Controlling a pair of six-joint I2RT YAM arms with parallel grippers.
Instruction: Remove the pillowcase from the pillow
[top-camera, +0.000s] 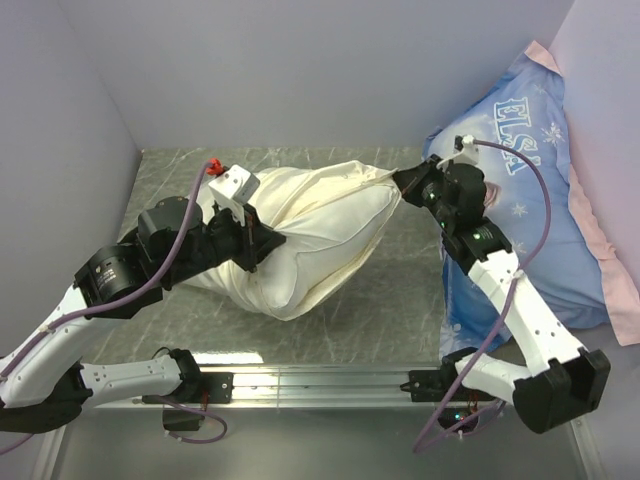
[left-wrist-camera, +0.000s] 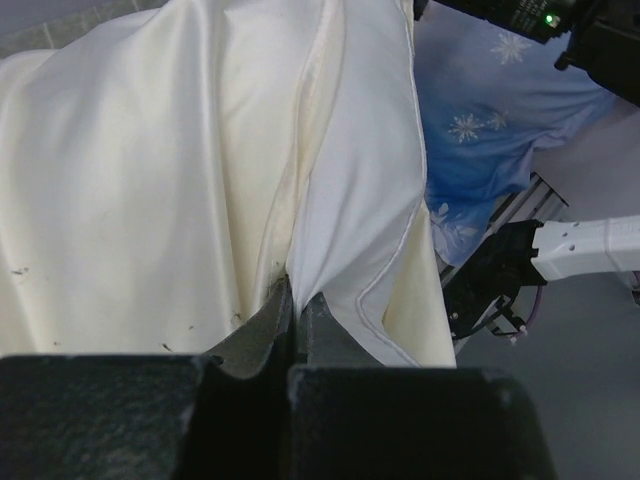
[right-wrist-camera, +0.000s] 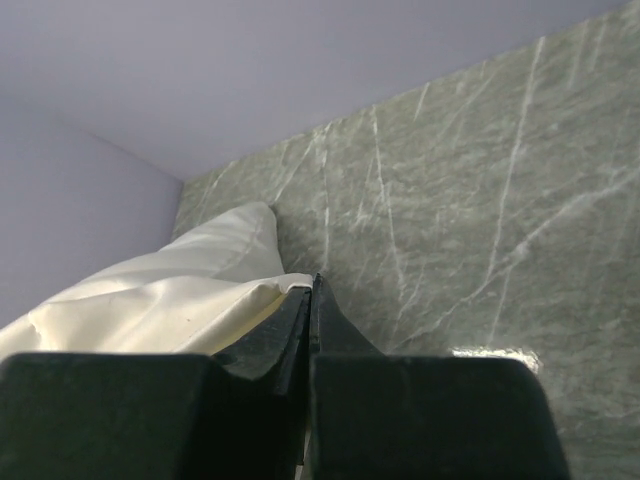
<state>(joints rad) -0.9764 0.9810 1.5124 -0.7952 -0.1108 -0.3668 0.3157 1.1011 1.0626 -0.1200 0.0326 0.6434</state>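
Note:
My left gripper is shut on the white pillow (top-camera: 335, 242). My right gripper should keep pulling the cream pillowcase's tip down until the pillow's corner (top-camera: 386, 202) shows clear, then let go.
The cream pillowcase (top-camera: 300, 275) lies bunched mid-table around the whiter pillow (top-camera: 345, 220), which shows bare on the right side. My left gripper (top-camera: 262, 248) is at the bundle's left front. In the left wrist view it (left-wrist-camera: 297, 300) is shut on a fold of the white pillow (left-wrist-camera: 360, 180), right where the cream case (left-wrist-camera: 130, 180) meets it. My right gripper (top-camera: 400, 183) is at the bundle's far right corner. In the right wrist view it (right-wrist-camera: 313, 290) is shut on the tip of the cream pillowcase (right-wrist-camera: 170, 300), held well above the table.
A blue ELSA-printed pillow (top-camera: 530, 200) with a pink edge leans at the right wall, behind my right arm; it also shows in the left wrist view (left-wrist-camera: 480, 150). The grey marble table (top-camera: 400, 300) is walled at the back and sides. A metal rail (top-camera: 320, 380) runs along the near edge.

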